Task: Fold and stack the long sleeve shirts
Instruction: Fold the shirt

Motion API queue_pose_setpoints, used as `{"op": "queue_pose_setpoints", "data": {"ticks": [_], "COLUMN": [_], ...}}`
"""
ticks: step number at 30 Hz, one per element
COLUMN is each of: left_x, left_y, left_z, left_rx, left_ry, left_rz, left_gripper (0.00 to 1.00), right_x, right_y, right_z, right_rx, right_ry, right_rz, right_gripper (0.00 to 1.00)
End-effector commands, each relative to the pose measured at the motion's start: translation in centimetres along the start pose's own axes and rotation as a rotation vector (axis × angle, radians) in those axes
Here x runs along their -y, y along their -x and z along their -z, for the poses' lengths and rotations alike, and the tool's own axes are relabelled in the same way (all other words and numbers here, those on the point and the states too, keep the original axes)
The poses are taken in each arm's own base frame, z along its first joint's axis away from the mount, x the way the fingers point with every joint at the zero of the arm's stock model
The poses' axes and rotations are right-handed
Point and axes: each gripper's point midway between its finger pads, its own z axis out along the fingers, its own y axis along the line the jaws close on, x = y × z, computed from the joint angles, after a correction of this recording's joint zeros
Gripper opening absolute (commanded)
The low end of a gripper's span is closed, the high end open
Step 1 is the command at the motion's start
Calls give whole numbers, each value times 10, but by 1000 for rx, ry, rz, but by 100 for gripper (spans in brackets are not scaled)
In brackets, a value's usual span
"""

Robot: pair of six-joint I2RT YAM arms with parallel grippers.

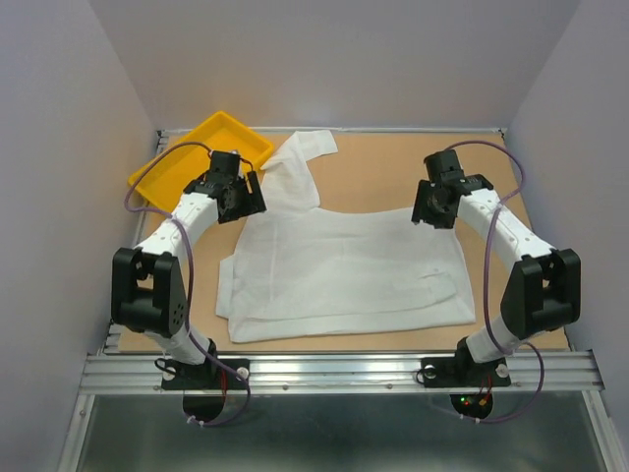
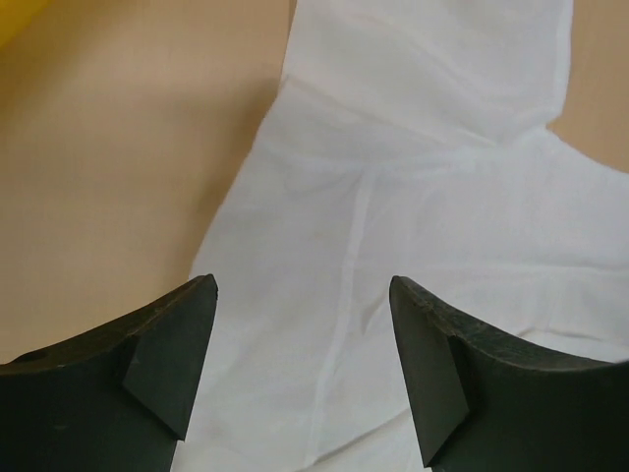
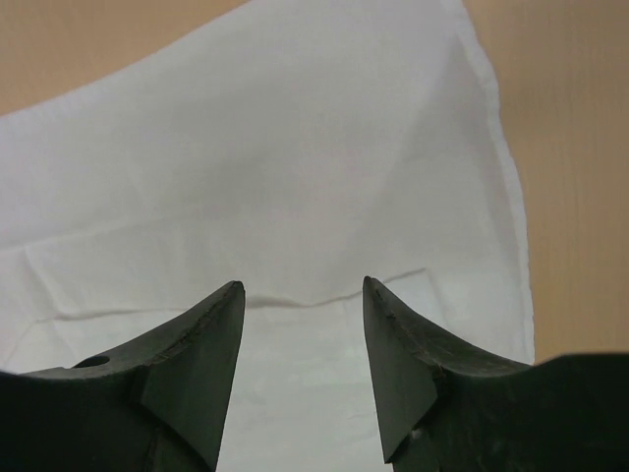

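The shirt's edge at the sleeve base (image 2: 283, 87) is clear of the yellow tray, so my left gripper should next go to that edge (image 1: 266, 185) until its fingers are on both sides of it.
A white long sleeve shirt (image 1: 344, 270) lies spread and partly folded across the middle of the table, one sleeve (image 1: 300, 162) reaching toward the back. My left gripper (image 1: 257, 193) hovers at the shirt's back left corner, by the base of that sleeve. In its wrist view the left gripper (image 2: 303, 295) is open over white cloth (image 2: 413, 197), nothing between the fingers. My right gripper (image 1: 421, 214) hangs over the back right corner. Its wrist view has the right gripper (image 3: 303, 287) open above the shirt (image 3: 295, 167), clear of a fold edge.
A yellow plastic tray (image 1: 169, 175) sits at the back left, partly under my left arm. Bare tan table (image 1: 383, 167) lies behind the shirt between the two grippers. Grey walls close the sides and back.
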Motion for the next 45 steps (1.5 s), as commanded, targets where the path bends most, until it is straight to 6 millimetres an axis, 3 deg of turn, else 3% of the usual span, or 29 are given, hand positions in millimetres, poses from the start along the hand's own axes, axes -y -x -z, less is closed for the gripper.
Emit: {"op": "queue_pose_setpoints", "data": {"ticks": [1,2,5,7,12,20,27,37,41,45], "left_x": [-4,0,-7,-11,1,0,0,-4,-6,-5], "left_y": [42,55,70,71,92,78,58,50,49,48], "left_z": [-30,-33,-54,-72,-97,-131,-136,-142,-145,-144], "left_rx": [88,116,115,87,121,75,40,12,3,-3], "left_ry": [46,35,71,90,61,51,51,65,77,73], "left_rz": [-102,-108,-120,-111,-100,-93,-106,-120,-125,-124], "left_gripper": [81,81,80,80,79,73,73,67,65,64], "right_x": [9,6,26,34,49,43,55,49,46,46], "right_y": [57,56,69,80,102,110,117,137,133,128], "right_z": [-13,-21,-37,-45,-65,-101,-116,-139,-157,-161], "right_rx": [146,129,138,160,189,165,178,216,191,176], "right_ry": [22,55,68,72,45,62,-4,28,34,37], "right_rz": [-90,-116,-220,-263,-299,-289,-254,-132,-111,-100], "right_gripper": [57,56,56,55,54,52,52,52,48,47]}}
